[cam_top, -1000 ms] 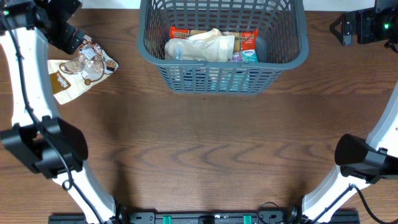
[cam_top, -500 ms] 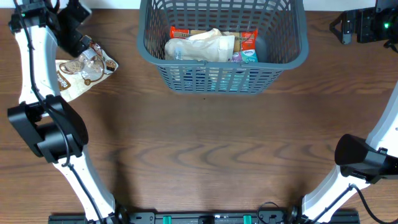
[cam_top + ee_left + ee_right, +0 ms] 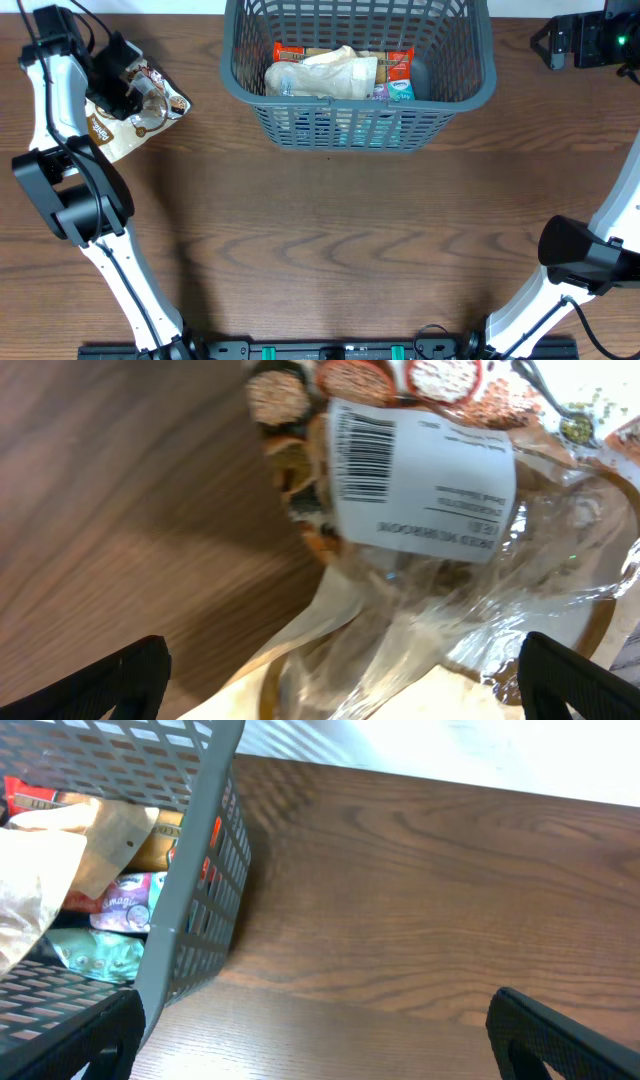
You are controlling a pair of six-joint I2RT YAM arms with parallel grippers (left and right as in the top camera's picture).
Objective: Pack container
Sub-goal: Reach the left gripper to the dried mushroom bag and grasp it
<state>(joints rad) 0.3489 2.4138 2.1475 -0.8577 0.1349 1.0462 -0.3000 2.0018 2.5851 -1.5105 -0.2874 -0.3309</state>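
The open fingers of my left gripper are on both sides of the crinkled film [image 3: 415, 622] next to the barcode label. I should now lower them until they reach the clear packet's folds [image 3: 362, 662], then close them.
The dark grey lattice container [image 3: 470, 85] stands at the back centre and holds several snack packets [image 3: 335, 72]. A white and brown bag of dried mushrooms with a clear window and a white barcode label [image 3: 152, 102] lies on the table at the far left. My left gripper [image 3: 122, 84] is open right over the bag of dried mushrooms; in the left wrist view its fingers [image 3: 340, 690] straddle the crinkled film and the barcode label [image 3: 420, 475]. My right gripper [image 3: 545, 45] is open and empty at the back right, beside the container wall [image 3: 195, 880].
Bare brown wood tabletop [image 3: 330, 240] fills the middle and front. The arm bases stand at the front left and front right. The table's back edge runs just behind the container.
My left gripper has moved toward me and down onto the bag of dried mushrooms at the far left. The right arm and the container have not moved.
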